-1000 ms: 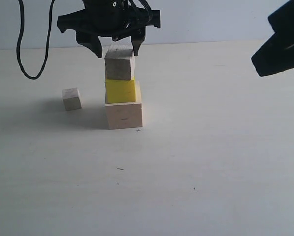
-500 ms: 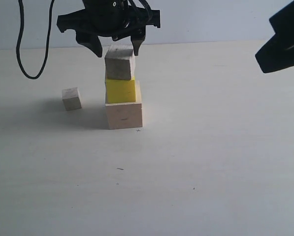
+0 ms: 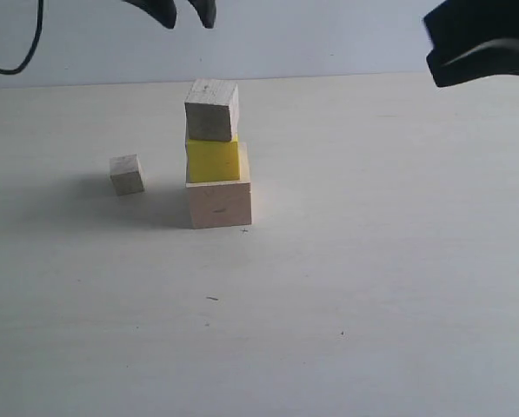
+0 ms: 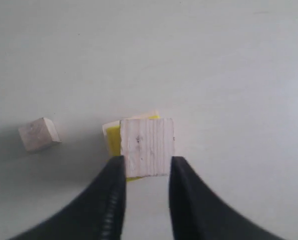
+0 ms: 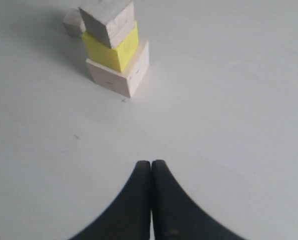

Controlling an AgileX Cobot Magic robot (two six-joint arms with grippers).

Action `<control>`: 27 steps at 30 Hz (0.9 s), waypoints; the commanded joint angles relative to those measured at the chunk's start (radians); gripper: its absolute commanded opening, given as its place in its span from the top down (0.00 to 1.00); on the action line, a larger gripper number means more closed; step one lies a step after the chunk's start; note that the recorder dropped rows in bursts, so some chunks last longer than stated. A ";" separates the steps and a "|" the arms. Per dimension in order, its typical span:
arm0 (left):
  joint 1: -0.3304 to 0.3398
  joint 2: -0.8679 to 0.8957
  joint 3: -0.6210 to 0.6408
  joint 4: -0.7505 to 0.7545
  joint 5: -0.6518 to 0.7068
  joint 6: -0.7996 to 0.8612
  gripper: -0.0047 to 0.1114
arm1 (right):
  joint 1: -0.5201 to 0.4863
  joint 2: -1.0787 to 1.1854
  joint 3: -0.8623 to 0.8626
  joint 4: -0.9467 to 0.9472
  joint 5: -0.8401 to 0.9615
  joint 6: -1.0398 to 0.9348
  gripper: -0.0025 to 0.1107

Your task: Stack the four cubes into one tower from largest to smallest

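Next, my left gripper moves away, because the top cube sits crooked (image 4: 147,147) and off-centre on the yellow cube, and my right gripper should push its side (image 3: 235,113) first.
A tower of three cubes stands mid-table: the large pale wood cube (image 3: 219,203) lowest, the yellow cube (image 3: 213,160) on it, and a small pale wood cube (image 3: 212,110) on top, turned slightly askew. The other small pale wood cube (image 3: 127,174) lies alone to the tower's left. My left gripper (image 3: 183,12) hangs open high above the tower, only its fingertips showing at the top edge; in the left wrist view the gripper (image 4: 147,161) frames the top cube (image 4: 147,146) from above without touching it. My right gripper (image 5: 151,164) is shut and empty, far right of the tower (image 5: 115,47).
The right arm (image 3: 481,42) is a dark mass at the upper right. A black cable (image 3: 16,52) hangs at the upper left. A pale wall rises behind the table's far edge.
My left gripper has risen from around the top cube to the frame's upper edge, leaving that cube resting on the yellow one. The right arm has shifted slightly leftward and up.
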 commanded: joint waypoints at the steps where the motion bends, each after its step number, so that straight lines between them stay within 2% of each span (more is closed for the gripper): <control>1: -0.005 -0.082 0.010 0.015 -0.004 0.109 0.95 | 0.001 0.074 0.106 -0.149 -0.153 0.008 0.98; 4: 0.018 -0.140 0.080 0.087 -0.004 0.137 0.95 | 0.001 0.160 0.142 -0.156 -0.240 0.055 0.98; 9: 0.123 -0.188 0.204 0.089 -0.004 0.176 0.96 | -0.050 0.266 0.142 -0.156 -0.348 0.094 0.98; 14: 0.247 -0.189 0.300 -0.129 -0.004 0.312 0.96 | -0.154 0.351 0.105 -0.040 -0.377 0.056 0.98; 17: 0.291 -0.189 0.347 -0.220 -0.004 0.387 0.96 | -0.221 0.398 0.059 0.134 -0.377 -0.090 0.98; 21: 0.306 -0.189 0.392 -0.279 -0.066 0.462 0.96 | -0.281 0.464 0.002 0.438 -0.361 -0.319 0.98; 24: 0.315 -0.189 0.404 -0.343 -0.119 0.550 0.96 | -0.302 0.519 -0.037 0.582 -0.314 -0.427 0.98; 27: 0.324 -0.189 0.405 -0.401 -0.157 0.653 0.96 | -0.304 0.580 -0.072 0.645 -0.292 -0.474 0.98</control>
